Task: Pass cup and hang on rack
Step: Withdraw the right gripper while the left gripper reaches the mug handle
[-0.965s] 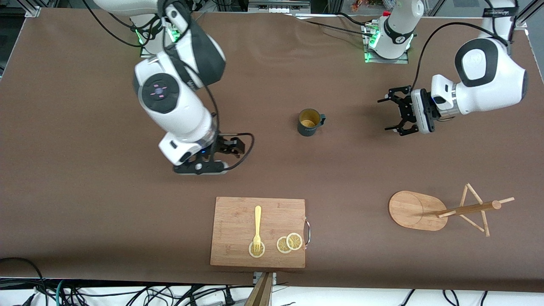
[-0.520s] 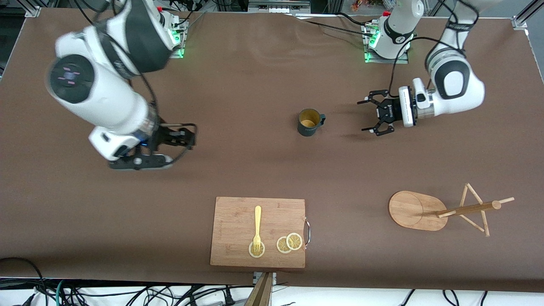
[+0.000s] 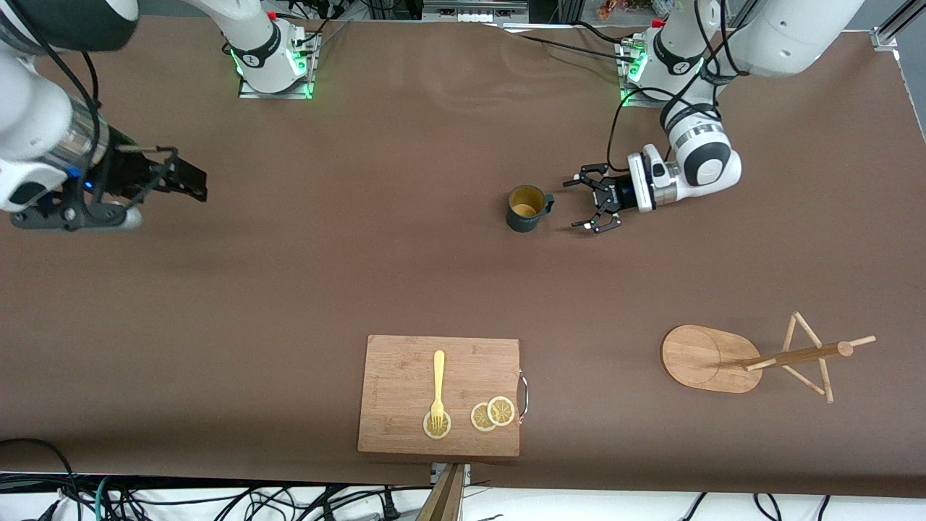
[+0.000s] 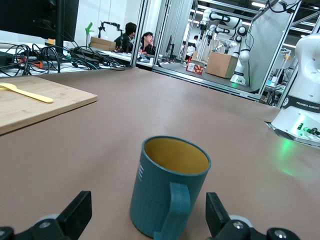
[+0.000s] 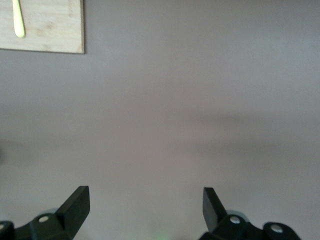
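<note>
My gripper will lower the cup over a wooden peg, and the cup will hang opening down, since the cup's opening [image 3: 527,200] is far wider than the rack's slanted pegs [image 3: 809,330].
The dark teal cup [image 3: 526,208] with a yellow-ochre inside stands upright mid-table, its handle [image 3: 548,204] toward the left arm's end. My left gripper [image 3: 582,202] is open, low over the table beside the cup on the handle side, a short gap away. In the left wrist view the cup [image 4: 165,187] stands between my open fingers [image 4: 80,207], untouched. The bamboo rack [image 3: 796,354] with its oval base [image 3: 698,354] is nearer the front camera, toward the left arm's end. My right gripper [image 3: 189,181] is open and empty over bare table at the right arm's end.
A wooden cutting board [image 3: 405,376] lies near the front edge with a yellow fork [image 3: 438,383] and lemon slices [image 3: 492,414] on it. It also shows in the left wrist view [image 4: 35,107] and in the right wrist view [image 5: 50,30]. Cables run by both arm bases.
My right arm has swung away from mid-table to its own end. My left gripper has moved in toward the cup's handle side, still open. The cup has not moved.
</note>
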### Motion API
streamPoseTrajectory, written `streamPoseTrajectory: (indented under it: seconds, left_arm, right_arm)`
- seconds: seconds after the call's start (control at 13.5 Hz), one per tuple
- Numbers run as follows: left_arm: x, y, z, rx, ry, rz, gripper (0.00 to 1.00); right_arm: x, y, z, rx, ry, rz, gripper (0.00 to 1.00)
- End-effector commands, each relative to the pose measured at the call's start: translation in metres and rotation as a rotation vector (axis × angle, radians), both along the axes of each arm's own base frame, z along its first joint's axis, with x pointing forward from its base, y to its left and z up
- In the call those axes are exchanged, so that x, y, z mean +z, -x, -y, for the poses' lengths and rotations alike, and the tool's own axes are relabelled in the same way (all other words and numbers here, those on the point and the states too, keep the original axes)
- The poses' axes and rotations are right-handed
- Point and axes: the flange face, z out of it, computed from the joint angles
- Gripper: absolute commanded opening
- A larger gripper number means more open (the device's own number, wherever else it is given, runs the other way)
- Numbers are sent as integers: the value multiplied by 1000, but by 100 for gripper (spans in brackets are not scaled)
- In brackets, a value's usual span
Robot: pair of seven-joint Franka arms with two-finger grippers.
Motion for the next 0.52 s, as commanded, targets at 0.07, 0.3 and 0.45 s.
streamPoseTrajectory:
  seconds: [0.07,0.3,0.45]
  left_arm:
    - [-27,9,17,22,14,81,90]
    - [-50,26,34,51,41,74,81]
    - [-58,31,39,69,40,93,58]
  right_arm:
    - [-6,25,6,17,-2,4,100]
    - [-7,15,8,59,6,25,100]
    - [5,18,13,60,23,18,100]
